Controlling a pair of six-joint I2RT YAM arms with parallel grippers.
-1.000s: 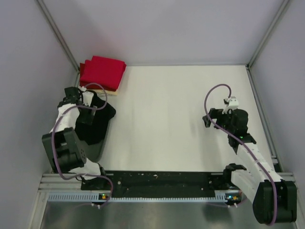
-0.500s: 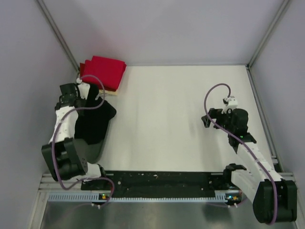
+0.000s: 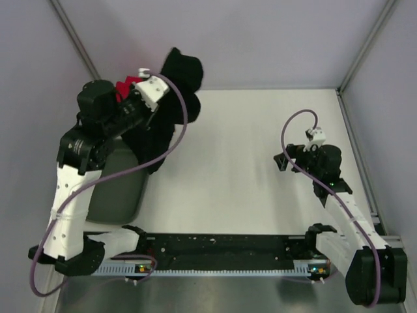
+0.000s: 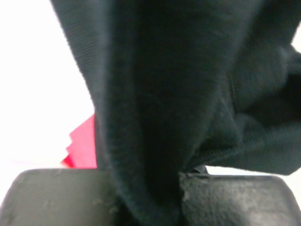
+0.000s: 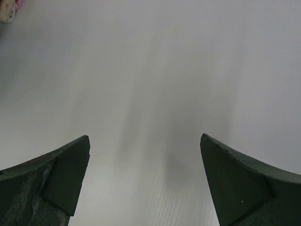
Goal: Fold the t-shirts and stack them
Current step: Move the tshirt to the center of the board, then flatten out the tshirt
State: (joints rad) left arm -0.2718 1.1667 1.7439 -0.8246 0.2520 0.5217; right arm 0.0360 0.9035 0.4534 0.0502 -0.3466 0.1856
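My right gripper should lift the t-shirt's loose end, but first I should lay the t-shirt across the open white table [image 3: 228, 160]. The black t-shirt hangs bunched [image 3: 179, 94] from my left gripper alone.
My left gripper [image 3: 171, 81] is raised high at the back left, shut on a plain black t-shirt [image 3: 171, 124]. The shirt hangs bunched from it down toward the table. In the left wrist view the black t-shirt [image 4: 160, 94] fills the frame and is pinched between the pads [image 4: 235, 200] of the left gripper [image 4: 150, 197]. A corner of the folded red t-shirts [image 3: 124, 87] shows behind the left arm, and the red t-shirts [image 4: 83, 148] show past the cloth. My right gripper [image 3: 281, 163] hovers over the right side of the table. There the right gripper [image 5: 145, 139] is open and empty.
A grey oval tub [image 3: 117, 189] stands at the left edge under the left arm. The white table [image 3: 241, 163] is bounded by grey walls at the left, back and right. A black rail [image 3: 221, 246] with the arm bases runs along the near edge.
The left gripper closed on the black t-shirt in the tub and swung it up and toward the back. The right arm barely moved.
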